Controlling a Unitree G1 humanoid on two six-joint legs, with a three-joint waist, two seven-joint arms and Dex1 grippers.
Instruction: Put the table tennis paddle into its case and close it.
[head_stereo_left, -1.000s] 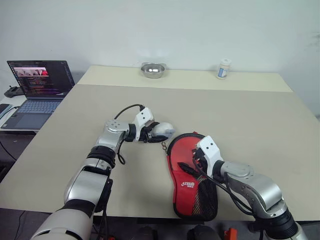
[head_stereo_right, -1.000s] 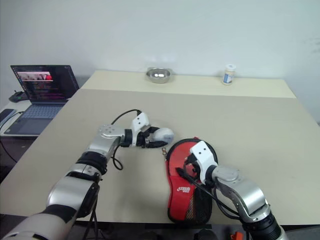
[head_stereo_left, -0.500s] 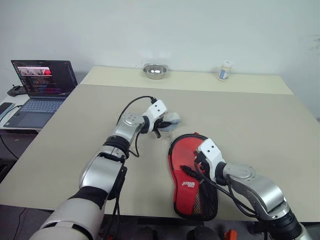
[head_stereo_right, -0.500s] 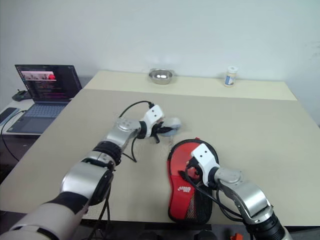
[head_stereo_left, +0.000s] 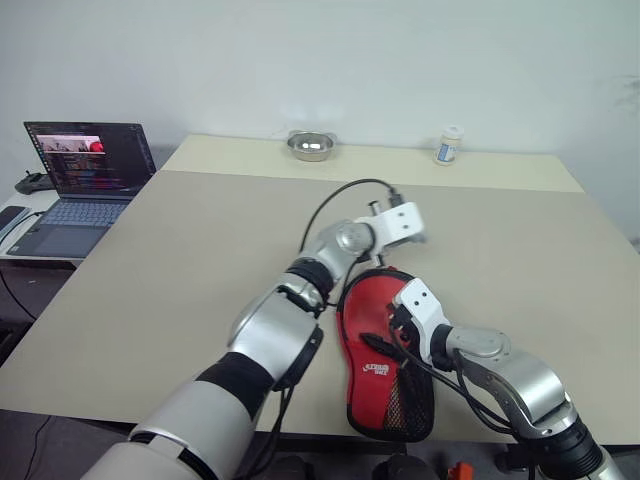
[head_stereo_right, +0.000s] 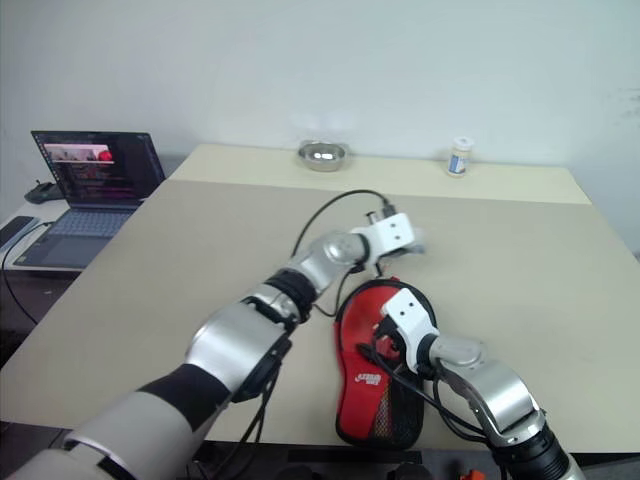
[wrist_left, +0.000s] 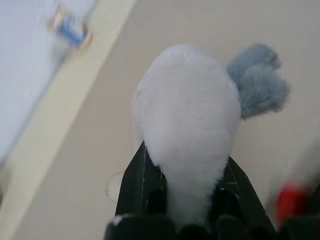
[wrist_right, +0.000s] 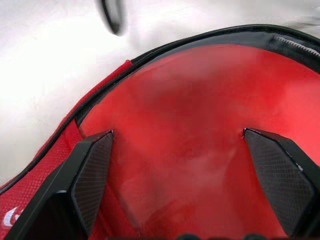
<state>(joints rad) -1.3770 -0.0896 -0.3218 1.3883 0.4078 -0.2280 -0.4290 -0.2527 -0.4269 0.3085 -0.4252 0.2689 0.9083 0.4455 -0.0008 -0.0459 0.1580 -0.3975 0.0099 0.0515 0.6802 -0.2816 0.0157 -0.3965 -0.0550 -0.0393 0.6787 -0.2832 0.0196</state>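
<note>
My left gripper keeps carrying the white fluffy charm (head_stereo_right: 418, 242) to the open tabletop (head_stereo_left: 468, 264) beside the case's round end until it clears the case, and then lets it go.
The case (head_stereo_left: 372, 345) lies flat near the table's front edge, red side up, with white lettering and a black mesh pocket (head_stereo_left: 405, 400). My right gripper (wrist_right: 177, 137) hovers open over its round end, fingers (wrist_right: 92, 165) spread wide above a smooth red surface inside the black zip rim. I cannot tell whether that surface is the table tennis paddle or the case's fabric. My left gripper (wrist_left: 186, 157) is shut on a white fluffy charm (wrist_left: 185, 110) with a grey tuft (wrist_left: 257, 85). It hangs just above the case's far edge (head_stereo_left: 405, 225).
The beige table (head_stereo_left: 500, 230) stretches wide behind and to the right. A steel bowl (head_stereo_left: 310, 145) and a small white bottle (head_stereo_left: 448, 143) stand at its far edge. An open laptop (head_stereo_left: 85, 165) sits on a side table at far left.
My left gripper closed on the fluffy charm and swung it to the right and slightly up, from left of the case to above its far edge. The right gripper stayed put.
</note>
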